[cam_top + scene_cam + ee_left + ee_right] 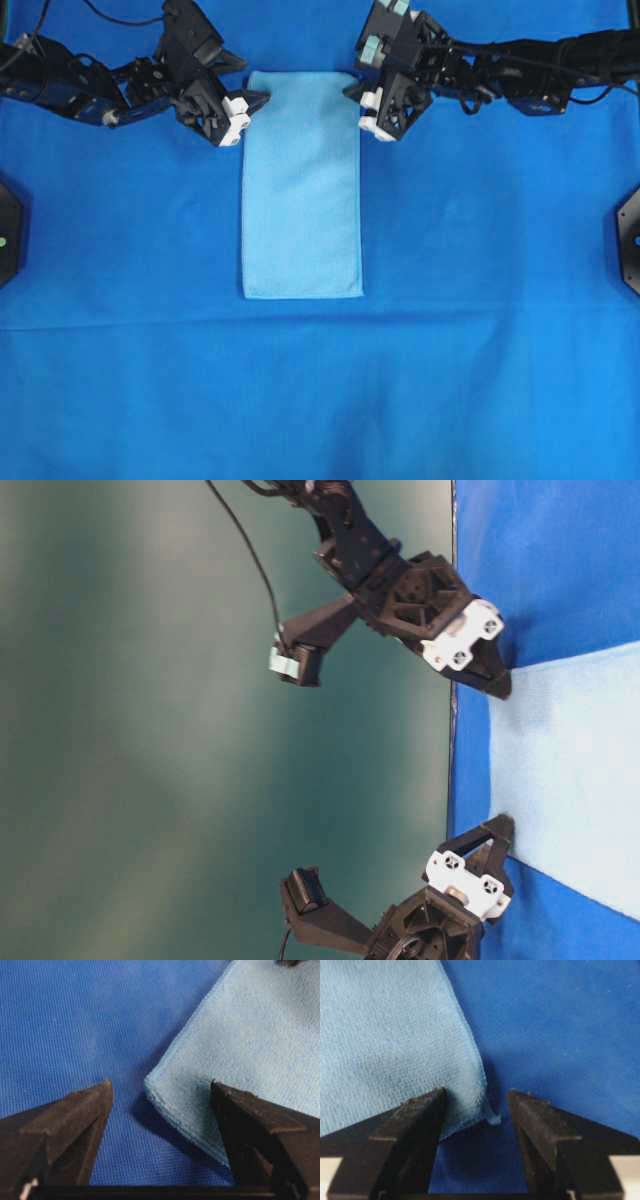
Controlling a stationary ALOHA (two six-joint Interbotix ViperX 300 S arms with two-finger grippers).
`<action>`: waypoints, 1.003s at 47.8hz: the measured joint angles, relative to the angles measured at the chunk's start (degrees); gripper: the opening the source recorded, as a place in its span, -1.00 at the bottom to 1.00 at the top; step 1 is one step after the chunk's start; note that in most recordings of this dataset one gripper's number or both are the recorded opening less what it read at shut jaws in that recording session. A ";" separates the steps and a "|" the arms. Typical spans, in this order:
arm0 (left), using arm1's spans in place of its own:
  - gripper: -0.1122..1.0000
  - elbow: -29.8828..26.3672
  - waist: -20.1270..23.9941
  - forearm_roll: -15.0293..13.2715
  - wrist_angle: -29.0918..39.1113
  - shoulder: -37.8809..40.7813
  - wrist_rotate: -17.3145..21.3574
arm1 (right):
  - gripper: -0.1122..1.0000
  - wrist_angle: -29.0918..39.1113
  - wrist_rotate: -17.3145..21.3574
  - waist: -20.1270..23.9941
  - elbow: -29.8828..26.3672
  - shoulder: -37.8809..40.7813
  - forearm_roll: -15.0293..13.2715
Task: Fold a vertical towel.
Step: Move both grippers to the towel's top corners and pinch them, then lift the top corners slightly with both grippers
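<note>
The towel's near edge [302, 296] is lying loose on the deep-blue cloth, so the towel will slip a little before it folds over when I lift its far corners.
The towel [303, 190], a pale sky-blue rectangle, lies flat and upright on the deep-blue cloth [480, 250]. My left gripper [255, 80] is open at its far left corner. In the left wrist view that towel [240, 1035] corner sits between the fingertips of the left gripper [161, 1086], with the right finger [250, 1120] over the fabric. My right gripper [357, 80] is open at the far right corner. In the right wrist view the towel [385, 1035] corner curls up slightly inside the right gripper [476, 1094]. From table level, both the right gripper [498, 685] and left gripper [502, 830] touch down at the towel [570, 770] edge.
The deep-blue cloth [320, 400] covers the whole table and has a crease across it below the towel. Black mounts sit at the left edge [6, 235] and right edge [630, 235]. Both arms and their cables reach in from the left and right sides.
</note>
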 measured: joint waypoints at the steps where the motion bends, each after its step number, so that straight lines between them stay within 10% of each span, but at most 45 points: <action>1: 0.50 0.00 0.00 -0.09 0.00 0.00 0.00 | 0.22 -0.09 0.00 0.00 -0.09 0.18 0.00; 6: 0.37 0.00 0.00 -0.09 0.00 0.00 0.00 | 0.10 -0.09 0.00 0.18 -0.35 0.53 -0.18; 15: -0.45 0.00 0.09 0.00 0.09 0.00 0.44 | -0.72 -0.26 -0.09 1.14 -0.18 0.62 -0.62; 20: -0.75 -0.09 0.00 0.26 0.00 0.00 1.67 | -0.73 -0.62 0.00 1.05 0.09 0.62 -0.62; 48: -0.75 -1.85 1.23 0.35 0.79 -2.29 6.24 | -0.73 0.00 0.26 -1.58 0.97 -2.90 -0.53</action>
